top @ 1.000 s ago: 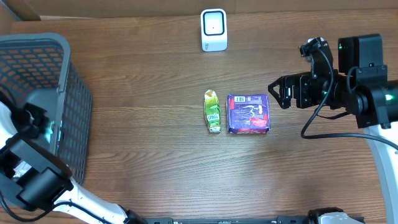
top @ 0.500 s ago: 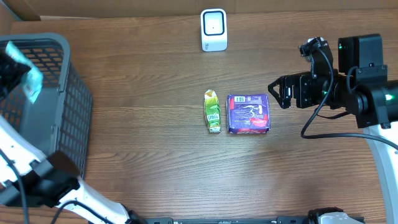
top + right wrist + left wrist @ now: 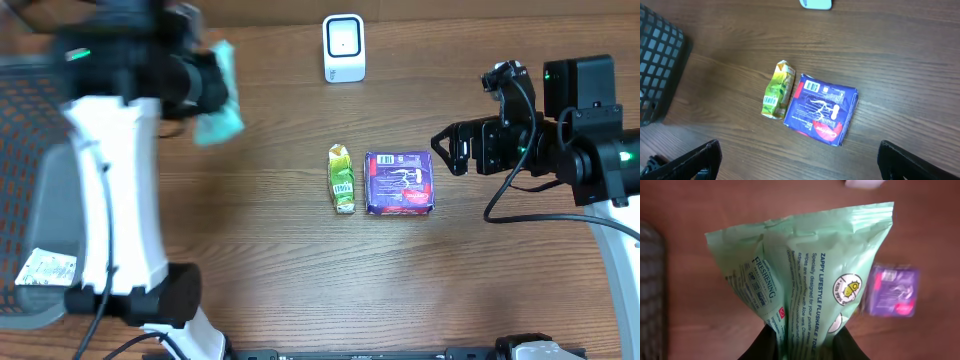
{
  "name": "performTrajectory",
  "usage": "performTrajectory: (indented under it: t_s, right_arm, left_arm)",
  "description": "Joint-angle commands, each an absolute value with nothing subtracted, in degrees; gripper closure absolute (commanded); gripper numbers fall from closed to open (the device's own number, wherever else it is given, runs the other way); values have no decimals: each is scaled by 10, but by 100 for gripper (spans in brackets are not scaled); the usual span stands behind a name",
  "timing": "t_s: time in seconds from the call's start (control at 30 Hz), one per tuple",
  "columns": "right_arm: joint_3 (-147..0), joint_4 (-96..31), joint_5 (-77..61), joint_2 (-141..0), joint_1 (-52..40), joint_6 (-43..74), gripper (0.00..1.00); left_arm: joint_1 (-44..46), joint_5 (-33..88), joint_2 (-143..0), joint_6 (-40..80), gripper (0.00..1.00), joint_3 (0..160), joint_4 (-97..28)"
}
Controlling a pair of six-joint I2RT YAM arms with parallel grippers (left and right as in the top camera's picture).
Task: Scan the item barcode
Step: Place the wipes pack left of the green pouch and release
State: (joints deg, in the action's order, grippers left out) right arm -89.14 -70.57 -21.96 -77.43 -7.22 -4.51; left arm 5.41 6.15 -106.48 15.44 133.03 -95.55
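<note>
The mint-green pack is clear of the basket and the wood [image 3: 308, 182] beside the green carton is open, so my left gripper should continue there and release the pack.
A mint-green pack of flushable wipes [image 3: 805, 265] hangs pinched at its lower end in my left gripper [image 3: 802, 347], which is shut on it. Overhead, the pack [image 3: 218, 95] is blurred, in the air over the table's left part, left of the white scanner [image 3: 343, 47] at the back edge. The scanner's edge [image 3: 862, 182] shows just above the pack in the left wrist view. My right gripper [image 3: 445, 150] hovers open with nothing in it, right of the purple pack, its fingers wide apart [image 3: 800, 162].
A green carton [image 3: 342, 179] and a purple pack [image 3: 400, 183] lie side by side mid-table, also seen from the right wrist: carton [image 3: 778, 90], purple pack [image 3: 822, 109]. The dark mesh basket [image 3: 20, 130] stands at the far left with a white item [image 3: 45, 268] inside.
My left arm has swung up out of the basket and rightward over the table, carrying the green wipes pack. The right arm has not moved.
</note>
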Motion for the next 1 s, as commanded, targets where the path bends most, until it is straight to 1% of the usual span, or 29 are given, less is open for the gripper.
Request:
performTrajectory:
  t_s: [0.0, 0.23, 0.3, 0.33, 0.47, 0.5, 0.57, 0.67, 0.8, 0.97]
  right_arm:
    - [-901, -708, -215, -775, -74, -45, 0]
    - [-901, -709, -215, -775, -74, -45, 0]
    - [-901, -708, -215, -775, -74, -45, 0]
    - [-901, -708, -215, -775, -74, -45, 0]
    - [-901, -710, -215, -775, -74, -45, 0]
    - [-901, -711, -215, -775, -74, -45, 0]
    - [-901, -711, -215, -775, -74, -45, 0]
    - [-901, -710, -215, -775, -74, -45, 0]
    - [-901, -711, -215, -775, -74, -45, 0]
    - [-901, -713, -215, -775, -74, -45, 0]
  left_arm:
    - [105, 13, -1087, 229, 96, 1208, -907]
    - [178, 15, -1087, 277, 96, 971, -700]
    - [192, 14, -1087, 277, 93, 921, -643]
    - [196, 12, -1087, 277, 90, 902, -621]
    - [203, 11, -1087, 279, 67, 847, -561]
    - [203, 11, -1087, 279, 60, 842, -555]
    - [202, 10, -1087, 279, 51, 842, -553]
    - [194, 11, -1087, 279, 43, 858, -557]
    - [177, 9, -1086, 264, 41, 934, -607]
    - [149, -37, -1086, 246, 40, 1120, -741]
